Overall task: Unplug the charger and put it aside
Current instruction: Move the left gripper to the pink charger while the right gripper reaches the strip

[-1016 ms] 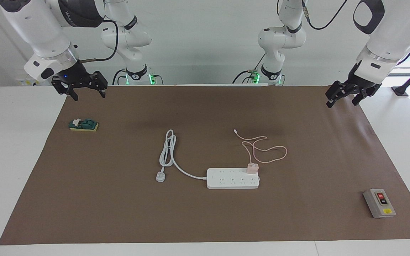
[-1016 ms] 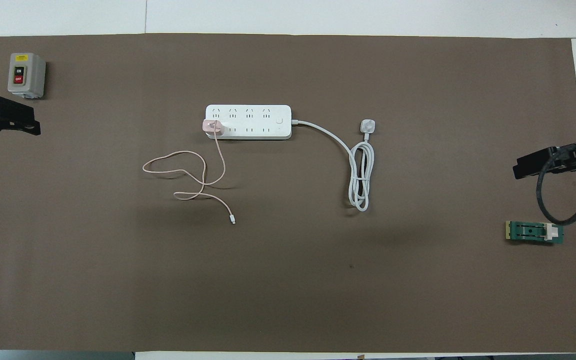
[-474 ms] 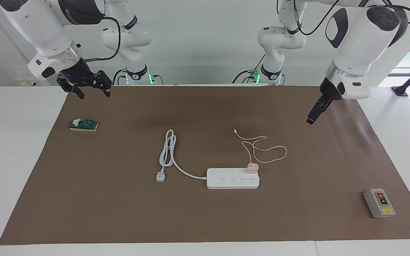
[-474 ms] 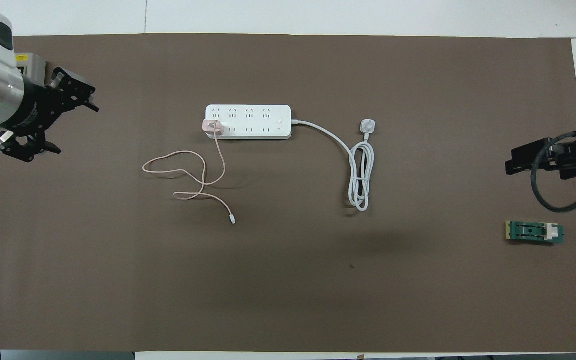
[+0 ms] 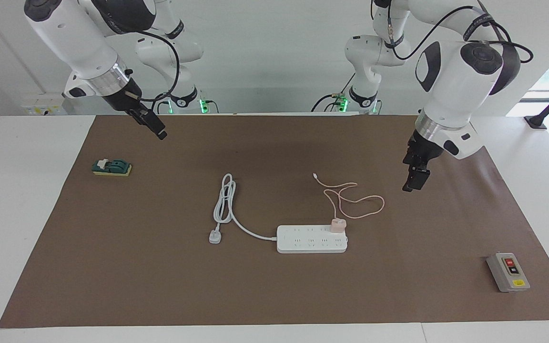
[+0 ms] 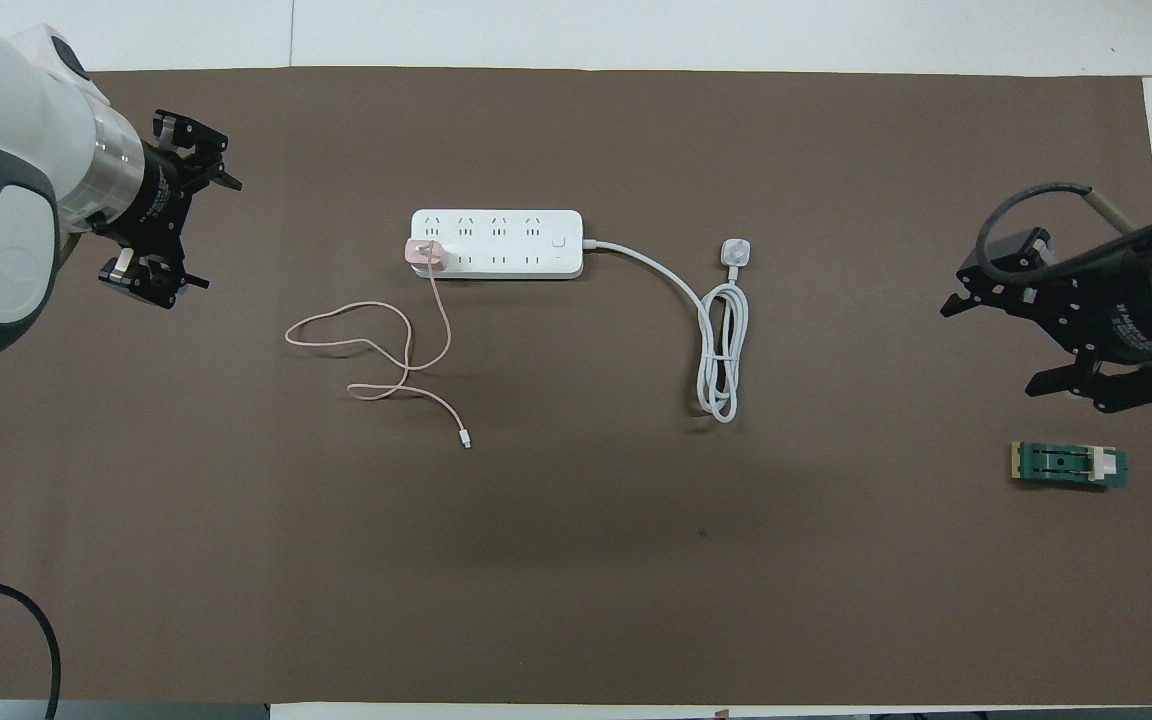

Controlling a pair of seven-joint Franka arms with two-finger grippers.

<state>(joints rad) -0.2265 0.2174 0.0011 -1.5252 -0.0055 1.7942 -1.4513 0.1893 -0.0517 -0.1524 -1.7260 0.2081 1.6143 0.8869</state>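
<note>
The pink cable is lying in loose loops (image 6: 405, 366), so its far tip (image 6: 465, 439) should stay where it is while the slack spreads out when I move the charger aside.
The charger (image 5: 337, 225), a small pale pink cube, is plugged into the end socket of the white power strip (image 5: 303, 243) on the side toward the left arm's end of the table. It also shows in the overhead view (image 6: 425, 253), on the strip (image 6: 526, 262). Its thin pink cable (image 5: 356, 202) lies in loose loops on the mat, nearer to the robots than the strip (image 6: 376, 345). My left gripper (image 5: 410, 183) is open and empty in the air over the mat, apart from the cable loops (image 6: 206, 232). My right gripper (image 5: 157, 132) is open and empty, raised over the mat's right-arm end (image 6: 991, 345).
The strip's thick white cord (image 5: 224, 205) and plug lie coiled beside it. A grey box with red and black buttons (image 5: 508, 271) sits near the mat's corner at the left arm's end. A green and yellow block (image 5: 111, 167) (image 6: 1068, 465) lies at the right arm's end.
My left gripper has swung in from the table's end and come down toward the cable. My right gripper has moved inward over the mat. The charger and strip have not moved.
</note>
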